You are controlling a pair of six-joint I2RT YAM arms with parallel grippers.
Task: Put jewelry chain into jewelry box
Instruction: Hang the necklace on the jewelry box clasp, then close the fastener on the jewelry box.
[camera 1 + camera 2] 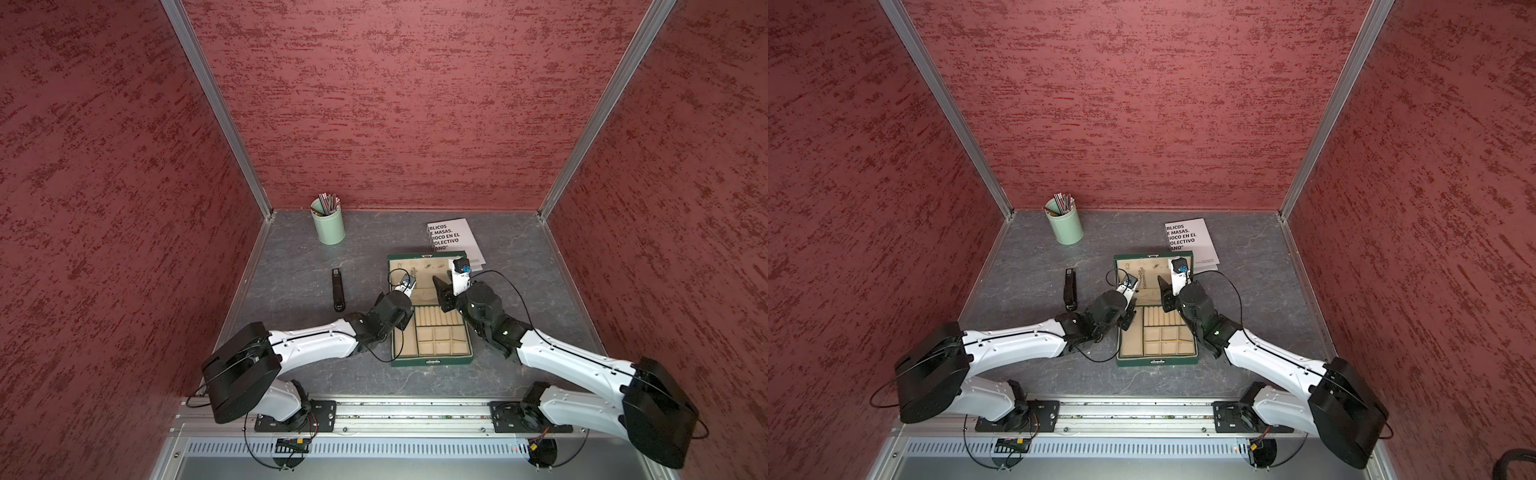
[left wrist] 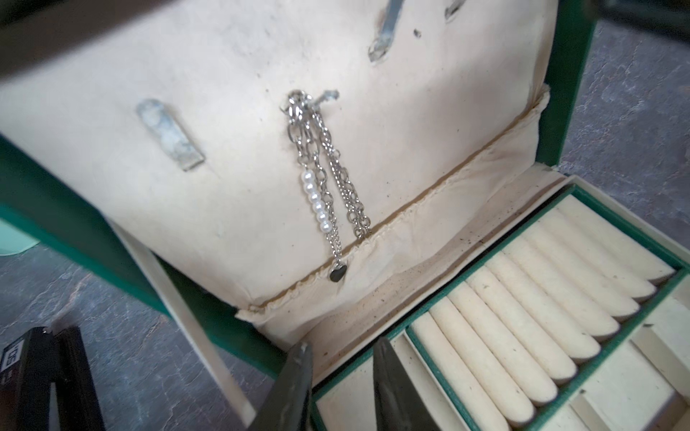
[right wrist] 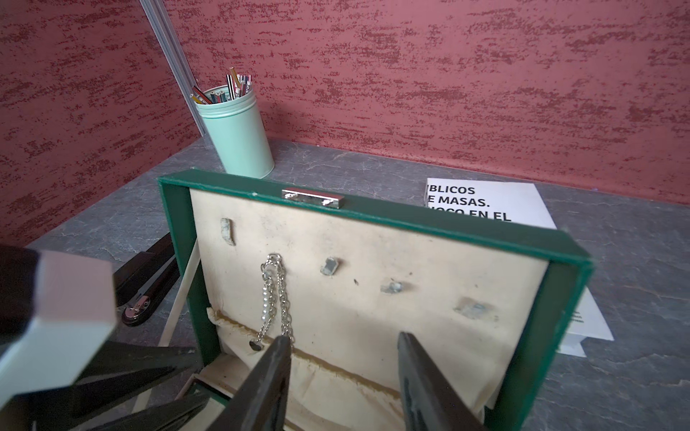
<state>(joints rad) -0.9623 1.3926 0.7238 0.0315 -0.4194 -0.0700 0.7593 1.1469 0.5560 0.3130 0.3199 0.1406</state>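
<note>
My left gripper needs to move behind the lid first because the jewelry chain's hook (image 2: pixel 327 97) is sticking out from the upright lid. My right gripper will take the hook after that.
The dark green jewelry box (image 1: pixel 432 360) (image 1: pixel 1156 360) stands open mid-table, its beige-lined lid (image 3: pixel 373 211) upright. The jewelry chain (image 2: pixel 321 175) (image 3: pixel 278 298), silvery links with a short row of pearls and a small dark bead at the low end, hangs from a hook in the lid; in both top views it shows as a faint strand (image 1: pixel 413 272) (image 1: pixel 1143 277). My left gripper (image 2: pixel 342 343) (image 1: pixel 409 282) is open just below and in front of the chain, nothing between its fingers. My right gripper (image 3: pixel 343 336) (image 1: pixel 444 276) is open before the lid, apart from the chain.
A mint cup of pencils (image 1: pixel 330 226) stands at the back left. A white book with black lettering (image 1: pixel 455 241) lies behind the box. A black bar-shaped object (image 1: pixel 338 291) lies left of the box. Ring rolls (image 2: pixel 522 321) and square compartments fill the box's base.
</note>
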